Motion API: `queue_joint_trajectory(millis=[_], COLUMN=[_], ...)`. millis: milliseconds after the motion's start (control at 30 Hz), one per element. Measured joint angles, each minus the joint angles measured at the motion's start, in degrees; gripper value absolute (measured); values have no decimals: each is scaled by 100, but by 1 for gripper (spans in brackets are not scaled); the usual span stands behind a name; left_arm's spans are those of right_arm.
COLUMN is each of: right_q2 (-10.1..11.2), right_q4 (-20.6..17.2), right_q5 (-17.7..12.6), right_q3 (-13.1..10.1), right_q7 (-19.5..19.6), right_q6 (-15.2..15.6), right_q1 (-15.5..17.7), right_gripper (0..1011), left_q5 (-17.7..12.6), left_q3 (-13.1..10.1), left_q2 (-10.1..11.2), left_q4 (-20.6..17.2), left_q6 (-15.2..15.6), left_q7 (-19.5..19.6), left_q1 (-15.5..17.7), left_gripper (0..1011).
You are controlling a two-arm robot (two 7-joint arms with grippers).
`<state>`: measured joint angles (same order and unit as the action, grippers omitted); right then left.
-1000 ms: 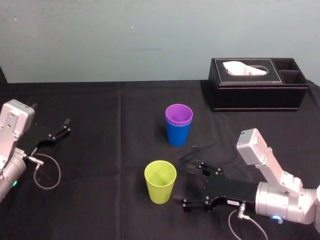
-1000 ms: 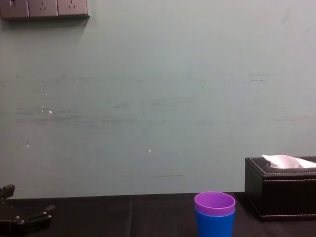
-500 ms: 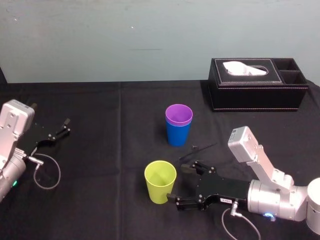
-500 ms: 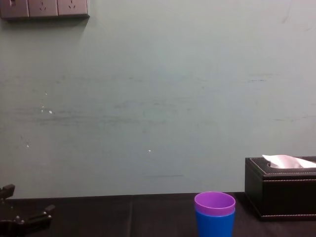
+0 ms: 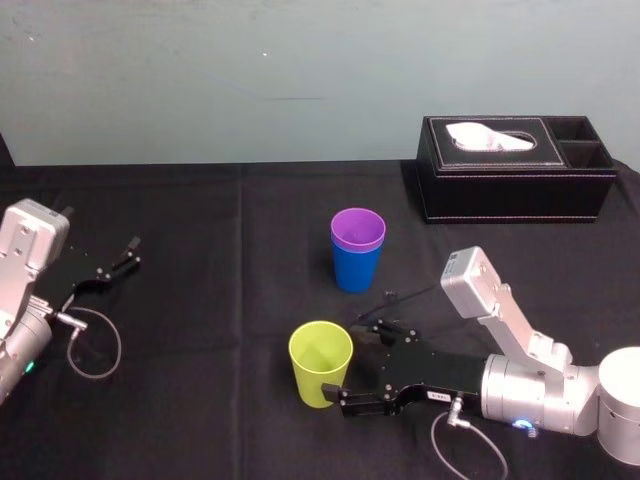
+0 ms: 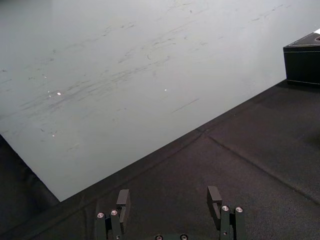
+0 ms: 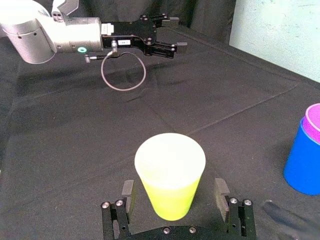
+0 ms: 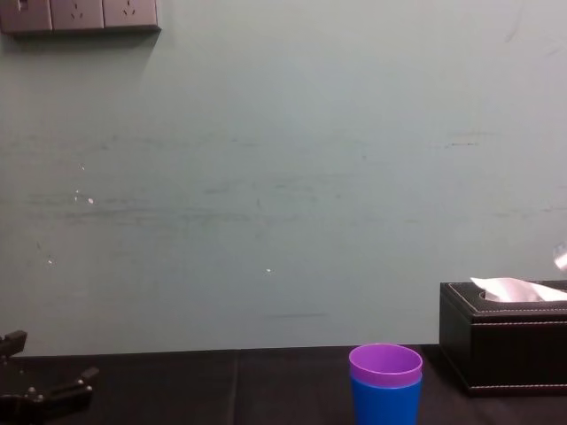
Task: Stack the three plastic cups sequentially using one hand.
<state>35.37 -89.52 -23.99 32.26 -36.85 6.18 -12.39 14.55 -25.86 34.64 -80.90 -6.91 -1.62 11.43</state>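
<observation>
My gripper will lower the yellow-green cup (image 7: 170, 176), and it will sink in almost to its rim, since only a purple band (image 8: 386, 377) shows above the blue cup.
A yellow-green cup (image 5: 320, 362) stands upright on the black cloth near the front. Behind it, the purple cup (image 5: 357, 230) sits nested inside the blue cup (image 5: 355, 270). My right gripper (image 5: 352, 362) lies low on the cloth, open, with one finger on each side of the yellow-green cup (image 7: 170, 170). In the right wrist view a small gap shows between the cup and each finger (image 7: 220, 191). My left gripper (image 5: 118, 260) rests open at the far left with nothing in it. The stacked purple cup (image 8: 385, 364) also shows in the chest view.
A black leather tissue box (image 5: 515, 168) stands at the back right, well behind the cups. A cable loop (image 5: 95, 348) lies by the left arm. The blue-green wall (image 5: 300, 70) closes off the back of the table.
My right gripper has slid left along the cloth, bringing its open fingers around the yellow-green cup. The cups and the left arm have not moved.
</observation>
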Motion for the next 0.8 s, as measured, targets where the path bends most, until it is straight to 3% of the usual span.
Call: queue_joint_trajectory(millis=[800], right_q2=[-288], right_q4=[260], right_q5=[143], right_q3=[218], right_q7=[62], right_q6=[81], right_q1=[-263], right_gripper=[1000], left_q5=[0], left_q3=[0], left_q2=[0], left_q4=[0], left_q6=[0], left_q7=[0], left_q1=[0], left_gripper=[1010])
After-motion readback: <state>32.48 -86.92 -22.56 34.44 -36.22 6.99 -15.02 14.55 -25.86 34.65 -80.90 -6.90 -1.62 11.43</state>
